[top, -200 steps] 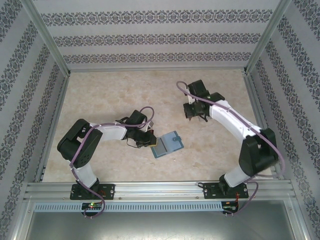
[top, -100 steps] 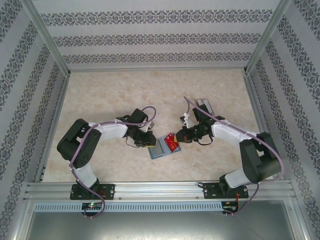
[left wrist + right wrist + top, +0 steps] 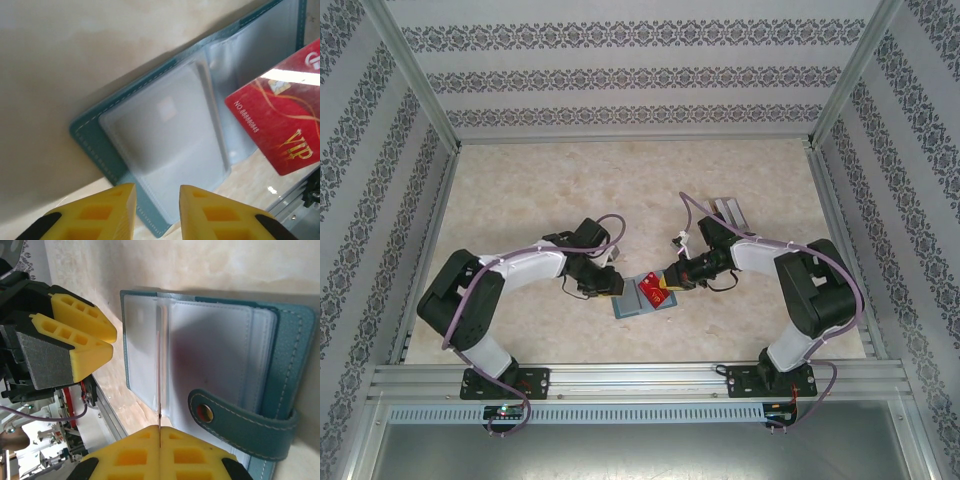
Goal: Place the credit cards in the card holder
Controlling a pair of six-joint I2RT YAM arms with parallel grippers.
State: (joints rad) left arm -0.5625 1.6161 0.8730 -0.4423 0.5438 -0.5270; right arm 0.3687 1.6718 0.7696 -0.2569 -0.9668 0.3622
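I should put one corner of the red credit card in first with my right gripper, then shift its hold and straighten the card, because the card is at a slant to the clear sleeve's opening.
The teal card holder lies open on the table between both arms, its clear sleeves facing up. My right gripper is shut on a red credit card marked VIP, held over the holder's right half. In the right wrist view the card shows edge-on, running from my shut fingers down toward the sleeves, beside the holder's strap. My left gripper hovers at the holder's near corner with its jaws apart and nothing pinched between them; it also appears as yellow fingers.
A pale grey striped flat piece lies behind the right arm. Metal frame rails run along the near edge, and patterned walls enclose the beige table.
The right arm swung from the back of the table to the holder, carrying the red card. The left jaws have parted from shut. The holder shifted slightly left.
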